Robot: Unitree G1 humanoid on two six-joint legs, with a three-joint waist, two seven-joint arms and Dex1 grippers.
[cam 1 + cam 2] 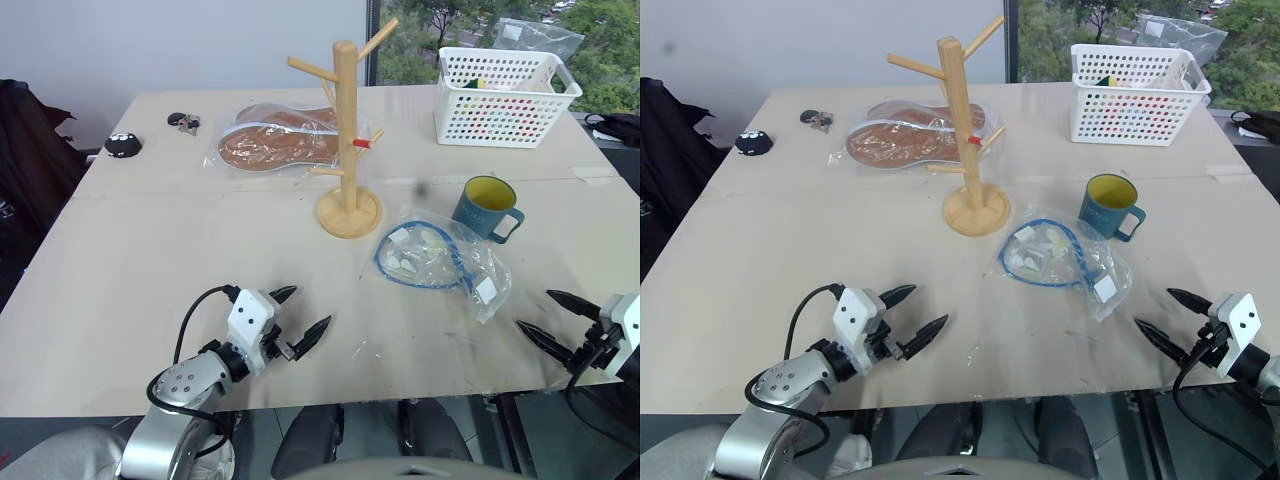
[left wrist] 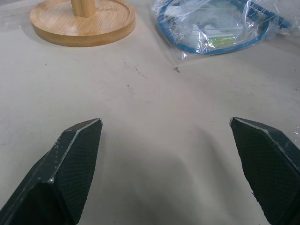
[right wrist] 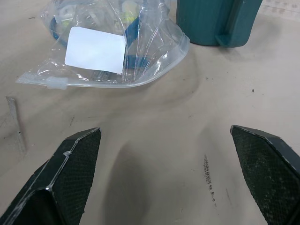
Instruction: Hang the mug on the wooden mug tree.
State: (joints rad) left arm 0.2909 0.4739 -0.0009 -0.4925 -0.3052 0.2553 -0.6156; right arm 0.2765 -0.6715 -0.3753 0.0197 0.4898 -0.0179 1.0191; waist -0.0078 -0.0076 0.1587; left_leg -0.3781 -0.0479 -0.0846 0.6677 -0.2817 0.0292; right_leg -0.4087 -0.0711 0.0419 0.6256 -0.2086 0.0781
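Observation:
I can see wrinkled film around the coiled blue cable (image 1: 421,286), so the clear plastic bag (image 1: 446,264) will bunch up and take the cable with it when I lift the bag.
The teal-blue mug (image 1: 487,208) with a yellow inside stands upright on the table's right side, its handle toward the near right; its lower body (image 3: 215,21) also shows in the right wrist view. The wooden mug tree (image 1: 347,140) stands at the table's middle, with angled pegs and a small red mark on one; its round base (image 2: 82,21) appears in the left wrist view. My left gripper (image 1: 300,318) hovers open near the front edge, left of centre. My right gripper (image 1: 552,318) is open at the front right corner, well short of the mug. Both are empty.
A clear plastic bag with a blue cable (image 1: 440,258) lies between the mug and the front edge. A white perforated basket (image 1: 503,96) stands at the back right. A bagged brown item (image 1: 275,140) lies behind the tree. Small dark objects (image 1: 123,145) sit at the back left.

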